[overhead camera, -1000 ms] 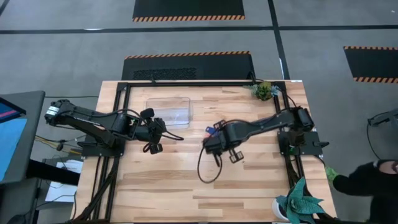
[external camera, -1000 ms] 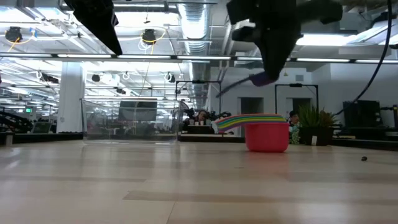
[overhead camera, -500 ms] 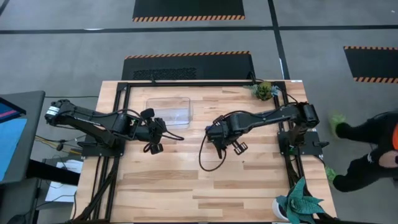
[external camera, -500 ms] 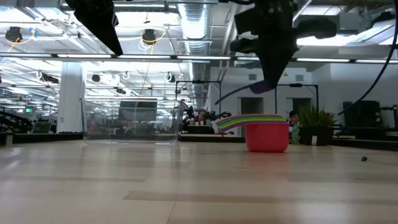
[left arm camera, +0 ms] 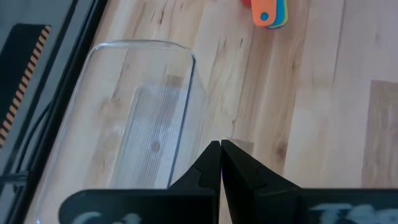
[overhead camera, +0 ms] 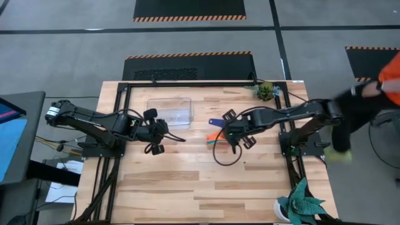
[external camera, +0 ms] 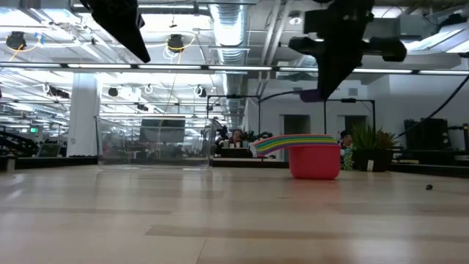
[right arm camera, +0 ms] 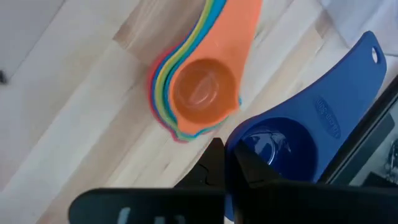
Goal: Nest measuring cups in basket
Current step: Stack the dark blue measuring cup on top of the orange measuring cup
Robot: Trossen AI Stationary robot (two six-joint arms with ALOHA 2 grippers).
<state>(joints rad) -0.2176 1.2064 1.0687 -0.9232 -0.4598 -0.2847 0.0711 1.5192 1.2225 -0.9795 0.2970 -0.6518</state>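
My right gripper needs to turn the dark blue cup's handle (right arm camera: 346,86), which slants away from the orange cup's handle, so that the two are parallel, and bring the cup over the orange bowl (right arm camera: 203,92).
Several measuring cups sit nested in a stack (right arm camera: 198,93), orange on top and red at the bottom (external camera: 315,163), on the table at its middle (overhead camera: 214,138). The dark blue cup (right arm camera: 292,146) hangs in my right gripper (right arm camera: 225,152), which is shut on it just above and beside the stack (external camera: 311,94). The clear basket (overhead camera: 170,112) rests on its base toward the far edge, left of the stack. My left gripper (left arm camera: 221,150) is shut and hovers by the basket's near side (overhead camera: 165,133). My right gripper pinches the dark blue cup by its bowl rim (right arm camera: 235,144), on the side away from the handle (right arm camera: 351,87). The fingers come from above, slanting down. The cup is lifted clear of the table, close to the stack, its handle pointing away from the fingers.
The arm's black cable loops in the air above the table near the stack (overhead camera: 226,156). A small green plant (overhead camera: 265,91) stands at the far right corner and another (overhead camera: 303,203) at the near right corner. A person (overhead camera: 369,100) moves beside the table's right edge.
My right gripper, still shut on the dark blue cup, has carried it toward the table's right and slightly toward the far edge, uncovering the nested stack in the high view. The stack has stayed in place. The person at the right has moved along that side.
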